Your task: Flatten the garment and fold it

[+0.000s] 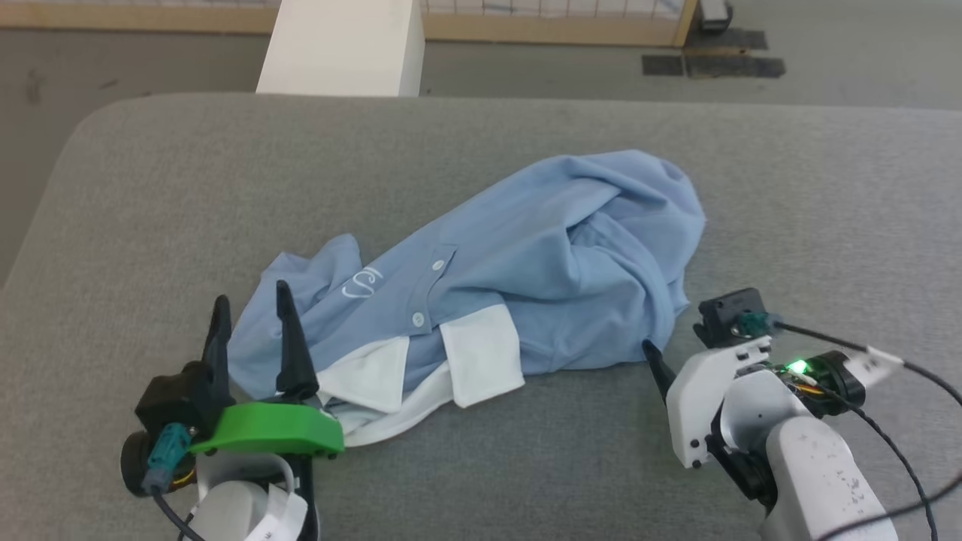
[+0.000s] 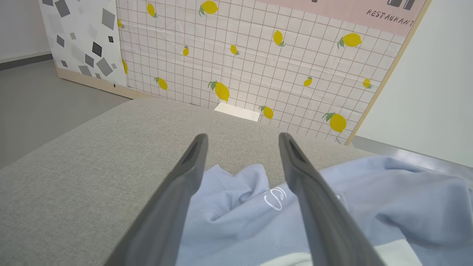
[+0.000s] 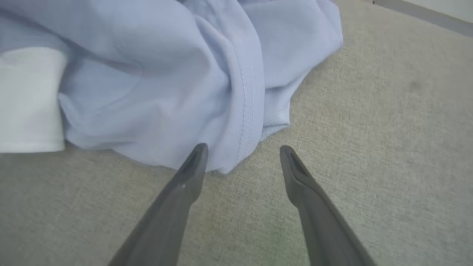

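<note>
I can see the white script logo point(image 1: 362, 282) close to the limp sleeve point(image 1: 309, 267), so the logo will go over with that side of the garment when I fold it.
The garment point(image 1: 526, 255), a light blue polo shirt, lies crumpled in the middle of the grey padded table point(image 1: 150, 188). Its white collar point(image 1: 421, 368) points toward the table's near edge, and the white script logo point(image 1: 362, 284) faces up. My left gripper point(image 1: 252, 294) is open over the shirt's left shoulder, beside the collar, with nothing between its fingers. The left wrist view shows the left gripper point(image 2: 242, 136) spread above the logo point(image 2: 275, 197). My right gripper point(image 3: 242, 147) is open low above the table at the garment's right hem point(image 3: 240, 122); a hem corner lies near one finger.
A white post point(image 1: 342, 45) stands beyond the table's far edge. Behind it runs a lemon-patterned grid wall point(image 2: 258, 55). Dark mats point(image 1: 710, 64) lie on the floor at the far right. The table's rounded corner point(image 1: 83, 128) is at the far left.
</note>
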`<state>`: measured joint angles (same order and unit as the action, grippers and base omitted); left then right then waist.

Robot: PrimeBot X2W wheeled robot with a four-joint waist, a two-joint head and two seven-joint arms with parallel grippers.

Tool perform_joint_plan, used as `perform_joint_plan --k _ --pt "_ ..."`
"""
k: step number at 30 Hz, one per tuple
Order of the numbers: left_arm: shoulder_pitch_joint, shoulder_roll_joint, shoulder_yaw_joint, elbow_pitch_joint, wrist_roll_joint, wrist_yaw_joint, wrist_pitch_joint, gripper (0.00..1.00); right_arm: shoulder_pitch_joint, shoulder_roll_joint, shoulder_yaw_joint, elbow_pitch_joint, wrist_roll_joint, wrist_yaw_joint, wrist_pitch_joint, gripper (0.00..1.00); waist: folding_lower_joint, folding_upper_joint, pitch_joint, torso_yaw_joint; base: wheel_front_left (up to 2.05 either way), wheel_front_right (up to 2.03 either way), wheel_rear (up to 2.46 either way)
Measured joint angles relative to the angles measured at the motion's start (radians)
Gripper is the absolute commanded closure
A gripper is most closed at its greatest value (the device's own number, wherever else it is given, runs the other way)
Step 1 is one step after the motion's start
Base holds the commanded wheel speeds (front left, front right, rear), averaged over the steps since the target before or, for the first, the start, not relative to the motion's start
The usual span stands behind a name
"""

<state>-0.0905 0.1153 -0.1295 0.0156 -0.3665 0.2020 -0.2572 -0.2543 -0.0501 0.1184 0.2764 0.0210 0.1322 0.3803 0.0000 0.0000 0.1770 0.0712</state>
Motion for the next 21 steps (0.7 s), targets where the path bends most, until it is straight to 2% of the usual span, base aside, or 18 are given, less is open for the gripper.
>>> perform_joint_plan --k 2,5,6,7,8,11,18,21 --pt "-0.015 -0.039 0.020 0.001 0.040 -0.043 0.000 0.00 -0.036 0.000 0.003 0.053 -0.023 0.000 0.115 0.00 0.0000 0.0000 0.033 0.030 0.00 0.00 0.00" --pt "-0.018 -0.053 0.037 0.004 0.049 -0.062 0.000 0.00 -0.070 -0.003 0.022 0.058 -0.024 0.000 0.161 0.00 0.0000 0.0000 0.057 0.051 0.00 0.00 0.00" --pt "-0.018 -0.055 0.045 0.005 0.053 -0.067 0.000 0.00 -0.080 -0.005 0.029 0.060 -0.021 0.000 0.180 0.12 0.0000 0.0000 0.063 0.058 0.00 0.00 0.00" --pt "-0.018 -0.056 0.051 0.006 0.058 -0.070 0.000 0.00 -0.087 -0.008 0.034 0.059 -0.019 -0.001 0.197 0.64 0.0000 0.0000 0.068 0.063 0.00 0.00 0.00" --pt "-0.018 -0.056 0.056 0.008 0.064 -0.074 0.000 0.00 -0.094 -0.014 0.042 0.057 -0.014 -0.001 0.213 1.00 0.0000 0.0000 0.073 0.069 0.00 0.00 0.00" --pt "-0.018 -0.059 0.072 0.014 0.069 -0.081 0.000 0.00 -0.095 -0.022 0.041 0.033 -0.002 0.000 0.212 1.00 0.0000 0.0000 0.078 0.080 0.00 0.00 0.00" --pt "-0.006 -0.060 0.083 0.031 0.071 -0.082 0.000 0.00 -0.012 -0.007 -0.096 -0.081 -0.013 0.000 -0.064 1.00 0.0000 0.0000 0.038 0.070 0.00 0.00 0.00" --pt "0.008 -0.061 0.088 0.036 0.077 -0.087 0.000 0.00 0.039 0.001 -0.170 -0.137 -0.013 0.000 -0.108 1.00 0.0000 0.0000 0.008 0.054 0.00 0.00 0.00"
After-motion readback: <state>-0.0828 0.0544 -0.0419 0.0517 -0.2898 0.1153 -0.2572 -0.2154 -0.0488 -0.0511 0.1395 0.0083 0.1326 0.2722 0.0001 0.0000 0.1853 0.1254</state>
